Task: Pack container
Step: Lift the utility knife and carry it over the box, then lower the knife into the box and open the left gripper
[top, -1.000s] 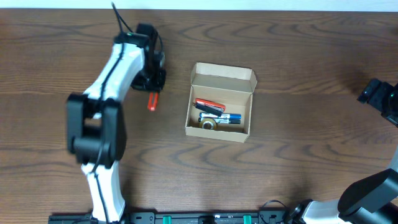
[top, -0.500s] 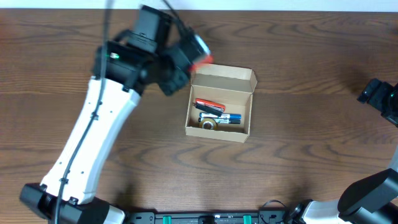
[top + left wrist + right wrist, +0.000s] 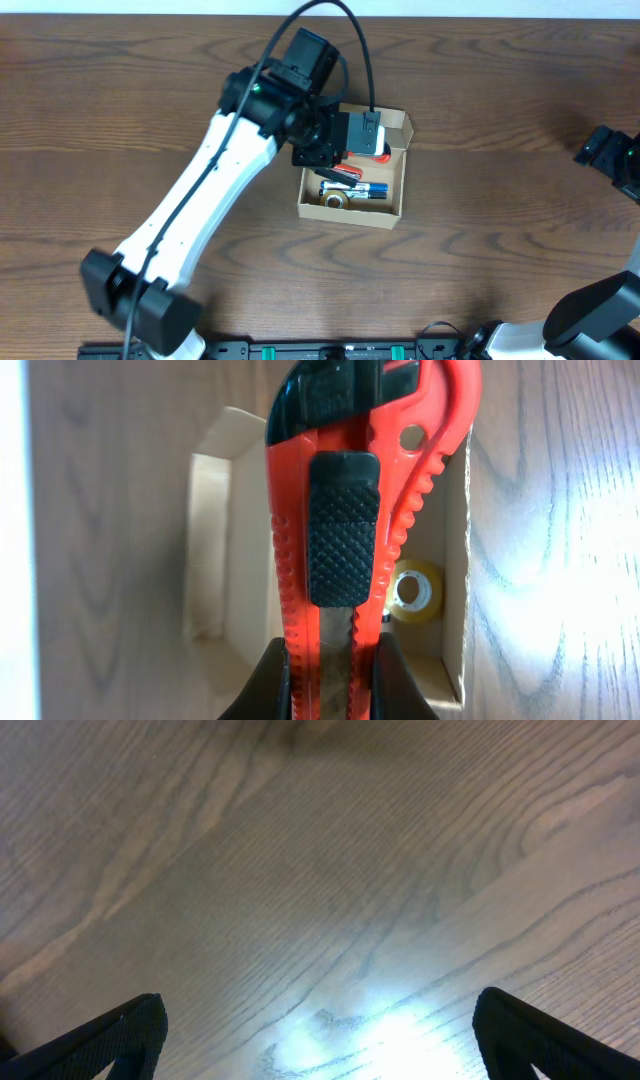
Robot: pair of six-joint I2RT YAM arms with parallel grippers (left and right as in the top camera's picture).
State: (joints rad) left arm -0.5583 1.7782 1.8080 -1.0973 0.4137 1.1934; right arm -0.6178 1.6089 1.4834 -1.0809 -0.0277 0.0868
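The red utility knife (image 3: 383, 157) is above the open box, so my left gripper should keep lowering the knife into the box until it gets to the blue pens (image 3: 369, 190), and then let go.
The container (image 3: 398, 127) is an open tan cardboard box in the middle of the table, with its flap lid up at the far side. Inside lie a red tool, blue pens (image 3: 366, 189) and a tape roll (image 3: 333, 199). My left gripper (image 3: 372, 148) hovers over the box's far half, shut on a red utility knife (image 3: 345, 510) with a black slider. In the left wrist view the knife fills the middle, with the box (image 3: 215, 540) and the yellow tape roll (image 3: 418, 590) below it. My right gripper (image 3: 320, 1040) is open and empty over bare wood, at the table's right edge (image 3: 615, 160).
The table is dark brown wood. The left arm's white links (image 3: 215, 200) run diagonally from the front left toward the box. A black cable (image 3: 350, 40) arcs above the left wrist.
My left gripper already held the red knife left of the box, lifted it and carried it right over the box. The right arm has not moved.
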